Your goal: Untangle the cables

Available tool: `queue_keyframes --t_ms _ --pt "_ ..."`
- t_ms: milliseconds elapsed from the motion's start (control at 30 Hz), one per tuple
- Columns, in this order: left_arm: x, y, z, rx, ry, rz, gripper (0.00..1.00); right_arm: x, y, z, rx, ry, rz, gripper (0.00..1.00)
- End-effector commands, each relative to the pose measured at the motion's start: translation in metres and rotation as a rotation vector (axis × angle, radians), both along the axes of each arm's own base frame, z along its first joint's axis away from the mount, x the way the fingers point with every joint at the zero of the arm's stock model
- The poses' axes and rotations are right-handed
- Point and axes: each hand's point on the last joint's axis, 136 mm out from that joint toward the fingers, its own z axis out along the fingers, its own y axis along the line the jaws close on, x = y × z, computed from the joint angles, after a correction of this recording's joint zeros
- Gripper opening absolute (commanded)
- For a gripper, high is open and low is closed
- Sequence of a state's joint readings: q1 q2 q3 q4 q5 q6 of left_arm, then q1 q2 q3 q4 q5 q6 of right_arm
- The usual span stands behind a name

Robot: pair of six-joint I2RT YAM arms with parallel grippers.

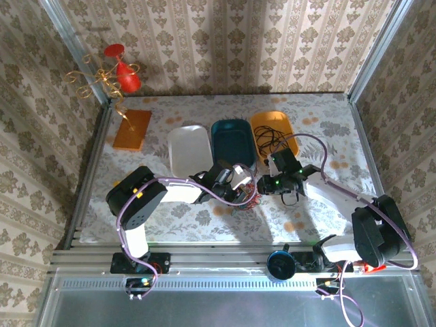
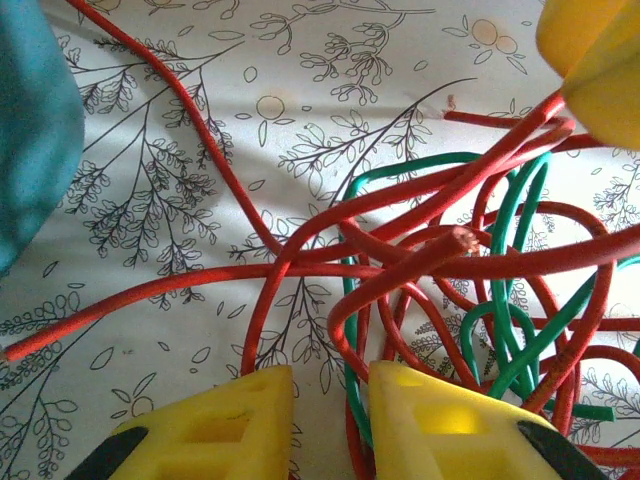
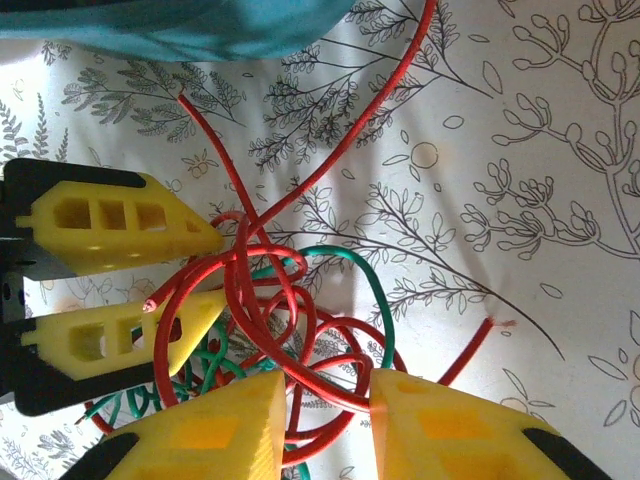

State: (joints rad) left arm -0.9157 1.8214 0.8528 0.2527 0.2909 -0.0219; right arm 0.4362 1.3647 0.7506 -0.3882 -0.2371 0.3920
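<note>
Next, I take a piece of the red cable with my right gripper and pull it clear toward the orange tray (image 1: 274,135), because red loops (image 3: 262,310) lie over the green cable next to my left gripper.
A tangle of red and green cables (image 1: 246,203) lies on the patterned cloth just in front of the teal tray. In the left wrist view the cables (image 2: 450,250) spread ahead of my left gripper (image 2: 330,400), which is open; a green and a red strand run between its yellow fingers (image 2: 450,425). My right gripper (image 3: 325,395) is open too, with red loops (image 3: 300,340) passing between its tips. The two grippers face each other across the bundle: the left gripper (image 3: 222,270) stands at the left of the right wrist view. Thin black cables (image 1: 272,136) lie in the orange tray.
Three trays stand in a row behind the bundle: white (image 1: 189,150), teal (image 1: 233,139) and orange (image 1: 289,139). An orange board (image 1: 131,129) and a red-and-gold wire ornament (image 1: 119,71) are at the back left. The teal tray's wall (image 2: 30,130) is close on the left.
</note>
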Motion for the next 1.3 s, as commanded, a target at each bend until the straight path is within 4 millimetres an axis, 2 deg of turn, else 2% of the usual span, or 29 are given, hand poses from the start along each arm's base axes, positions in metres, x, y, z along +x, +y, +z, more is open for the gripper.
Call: queue_keyframes --t_ms 0,133,267,433,567,700,1000,1267 --pt "-0.019 0.021 -0.037 0.136 0.069 -0.029 0.26 0.005 0.011 0.004 0.026 -0.011 0.022 0.30" --pt "-0.019 0.021 -0.038 0.138 0.070 -0.027 0.26 0.003 0.012 -0.007 0.010 0.019 0.030 0.40" --pt "-0.019 0.022 -0.037 0.138 0.068 -0.025 0.26 0.004 0.008 0.001 -0.014 -0.005 0.025 0.43" --pt "-0.019 0.022 -0.038 0.138 0.071 -0.027 0.26 0.004 0.002 0.044 -0.004 -0.140 0.041 0.42" --pt "-0.019 0.022 -0.038 0.134 0.073 -0.027 0.26 -0.008 0.008 0.056 0.014 -0.147 0.108 0.39" --pt "-0.019 0.021 -0.038 0.133 0.075 -0.028 0.26 -0.021 0.022 0.049 0.040 -0.099 0.184 0.39" --pt "-0.019 0.021 -0.037 0.137 0.070 -0.028 0.26 -0.007 0.028 0.030 -0.014 -0.080 0.184 0.40" --pt "-0.018 0.021 -0.037 0.138 0.069 -0.025 0.26 -0.015 0.035 0.015 -0.067 -0.052 0.232 0.40"
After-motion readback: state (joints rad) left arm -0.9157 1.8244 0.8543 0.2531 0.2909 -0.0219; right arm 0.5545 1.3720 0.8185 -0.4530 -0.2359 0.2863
